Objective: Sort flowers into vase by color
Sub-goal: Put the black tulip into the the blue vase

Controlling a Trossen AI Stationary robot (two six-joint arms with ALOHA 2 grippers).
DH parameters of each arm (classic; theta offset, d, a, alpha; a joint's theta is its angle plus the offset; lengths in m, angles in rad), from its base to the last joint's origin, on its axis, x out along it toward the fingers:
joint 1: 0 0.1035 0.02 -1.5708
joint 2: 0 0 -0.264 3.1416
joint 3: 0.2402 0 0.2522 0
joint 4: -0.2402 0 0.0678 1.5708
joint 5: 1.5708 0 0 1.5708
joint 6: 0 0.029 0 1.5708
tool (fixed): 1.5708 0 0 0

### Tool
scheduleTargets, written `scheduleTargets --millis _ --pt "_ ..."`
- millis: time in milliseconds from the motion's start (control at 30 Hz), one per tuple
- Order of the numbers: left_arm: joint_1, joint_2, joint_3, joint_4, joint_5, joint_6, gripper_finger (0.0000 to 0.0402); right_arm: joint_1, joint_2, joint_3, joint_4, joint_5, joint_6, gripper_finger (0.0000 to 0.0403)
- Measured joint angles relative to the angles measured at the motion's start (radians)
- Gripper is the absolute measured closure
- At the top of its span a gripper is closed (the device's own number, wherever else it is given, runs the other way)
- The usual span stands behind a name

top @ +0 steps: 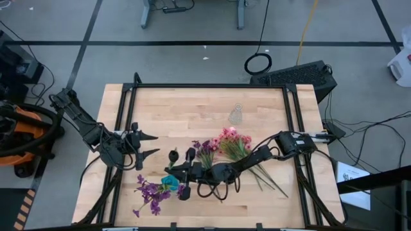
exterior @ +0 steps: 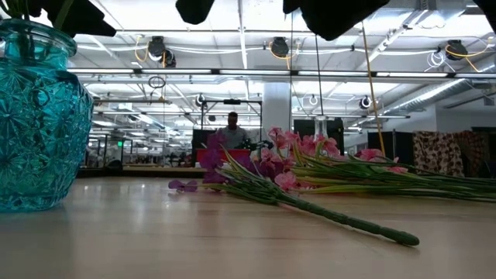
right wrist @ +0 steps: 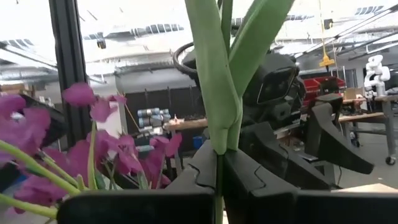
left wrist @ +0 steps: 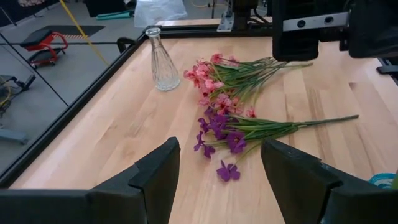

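Observation:
My right gripper goes on lowering the green stem until it rests inside, and then lets go, because the stem points down into the teal vase's neck (exterior: 32, 48), leaves up (right wrist: 216, 78).
A teal glass vase (top: 171, 185) stands near the table's front, also in the low view (exterior: 35, 124). Purple blossoms (top: 150, 192) spill over its rim toward the near left. My right gripper (top: 182, 173) is right over the vase, shut on a green stem (right wrist: 214, 93), with purple blossoms (right wrist: 93, 149) beside it. A purple spray (top: 205, 149) and a bunch of pink sprays (top: 230, 141) lie flat mid-table, also in the left wrist view (left wrist: 227, 134). My left gripper (top: 149, 145) is open and empty, left of the flowers (left wrist: 221, 168). My right gripper pinches a thick green stem (right wrist: 216, 140) between its two fingers, just below where leaves branch off. The stem runs on past the fingertips. Which end of it is in the vase, I cannot tell.
A clear glass vase (top: 236, 114) stands upright toward the table's far side, beyond the pink sprays, also in the left wrist view (left wrist: 163, 59). Long green stems (top: 266, 176) run toward the table's near right under my right arm. A black frame (top: 212, 86) borders the table. A person stands far behind.

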Motion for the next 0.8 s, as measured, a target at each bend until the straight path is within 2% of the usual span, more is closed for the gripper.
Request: scheduleTargets --millis 800 --pt "0.000 0.000 0.000 -0.001 0.000 0.000 0.0171 -0.016 0.004 0.009 -0.207 0.005 0.071 0.0392"
